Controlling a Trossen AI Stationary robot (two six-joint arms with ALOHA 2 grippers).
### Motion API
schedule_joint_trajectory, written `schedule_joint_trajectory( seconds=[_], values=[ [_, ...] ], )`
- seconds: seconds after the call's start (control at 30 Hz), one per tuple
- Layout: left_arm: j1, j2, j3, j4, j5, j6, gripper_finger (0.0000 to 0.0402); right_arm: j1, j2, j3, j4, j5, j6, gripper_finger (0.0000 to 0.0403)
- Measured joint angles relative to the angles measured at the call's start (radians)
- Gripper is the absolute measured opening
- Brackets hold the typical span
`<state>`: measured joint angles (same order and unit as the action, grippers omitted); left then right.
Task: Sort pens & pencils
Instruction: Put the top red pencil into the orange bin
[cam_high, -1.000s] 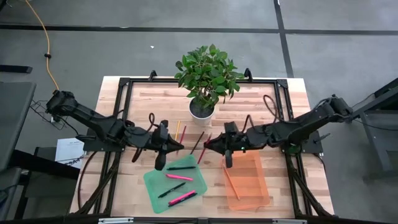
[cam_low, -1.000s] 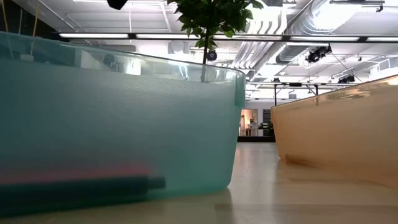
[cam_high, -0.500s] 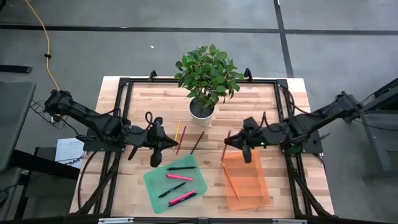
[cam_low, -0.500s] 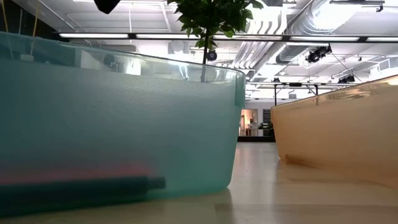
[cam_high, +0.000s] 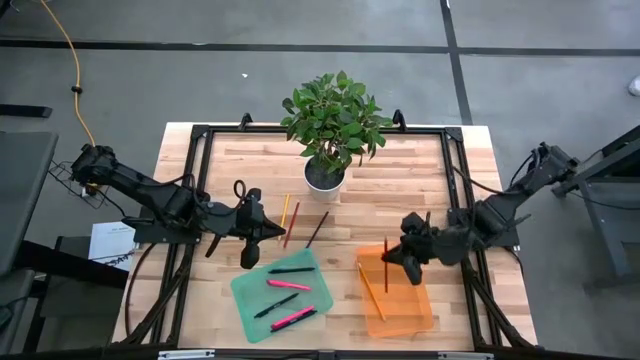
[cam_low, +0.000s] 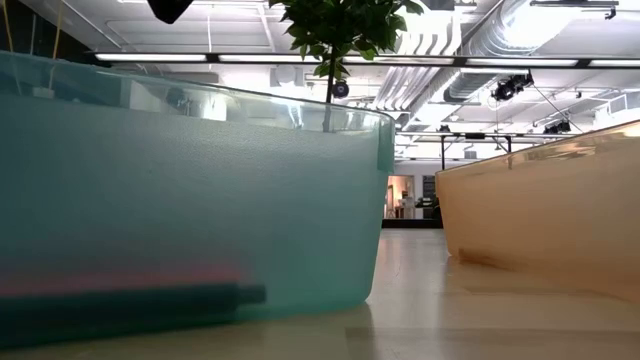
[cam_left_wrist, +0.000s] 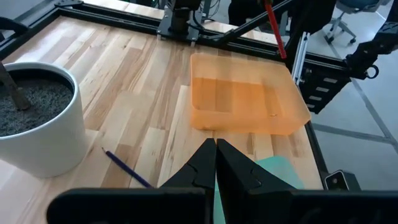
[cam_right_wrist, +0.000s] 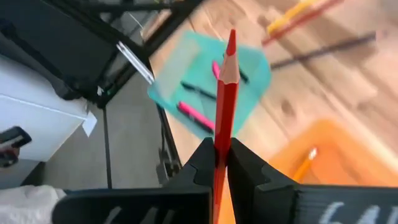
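The red pencil (cam_high: 386, 262) is lengthwise over the orange tray. My right gripper should keep lowering it toward the open part of the tray's bottom beside the orange pencil (cam_high: 389, 304) and let go of it there.
My right gripper (cam_high: 392, 256) is over the orange tray (cam_high: 405, 305), shut on a red pencil (cam_high: 386, 268). An orange pencil (cam_high: 369, 290) lies in that tray. My left gripper (cam_high: 278, 232) is shut and hovers over the table beyond the green tray (cam_high: 248, 290), touching nothing. The green tray holds pink pens (cam_high: 288, 285) and black pens (cam_high: 292, 269). A yellow pencil (cam_high: 284, 209), a red pencil (cam_high: 292, 225) and a dark pencil (cam_high: 317, 229) lie flat on the wood near the left gripper. My right gripper pinches the red pencil's shaft (cam_right_wrist: 219, 140) between its two fingers, which come in from the table's right and lie across it. The sharpened tip (cam_right_wrist: 231, 38) sticks out well past the fingers. The pencil is lifted clear above the orange tray.
A potted plant (cam_high: 330, 125) in a white pot (cam_left_wrist: 37, 121) stands at the far middle of the table. A black frame (cam_high: 200, 150) rims the tabletop. In the low view the green tray wall (cam_low: 190, 200) and the orange tray wall (cam_low: 545, 215) fill the picture.
My right gripper has carried the red pencil from the table's middle toward the right and near edge, and now holds it over the orange tray. My left gripper has drawn back slightly toward the left and then kept still.
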<state>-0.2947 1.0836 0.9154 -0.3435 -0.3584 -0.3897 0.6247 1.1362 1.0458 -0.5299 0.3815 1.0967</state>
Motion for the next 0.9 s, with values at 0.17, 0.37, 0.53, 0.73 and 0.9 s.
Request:
schedule_joint_trajectory(
  seconds=[0.17, 0.37, 0.53, 0.73, 0.9],
  values=[
    [0.000, 0.000, 0.000, -0.004, 0.000, 0.000, 0.0001, 0.055, 0.007, 0.000, -0.058, -0.003, 0.122, 0.0003],
    [0.000, 0.000, 0.000, -0.005, -0.001, -0.001, 0.0001, 0.086, 0.062, 0.000, -0.105, -0.031, 0.238, 0.0003],
    [0.000, 0.000, 0.000, -0.005, -0.009, -0.008, 0.0001, 0.087, 0.170, 0.000, -0.094, -0.144, 0.274, 0.0003],
    [-0.001, 0.000, 0.000, -0.005, -0.011, -0.013, 0.0001, 0.090, 0.226, 0.000, -0.091, -0.175, 0.324, 0.0003],
    [0.000, 0.000, 0.000, -0.005, -0.012, -0.014, 0.0001, 0.089, 0.226, 0.000, -0.152, -0.184, 0.385, 0.0003]
  ],
)
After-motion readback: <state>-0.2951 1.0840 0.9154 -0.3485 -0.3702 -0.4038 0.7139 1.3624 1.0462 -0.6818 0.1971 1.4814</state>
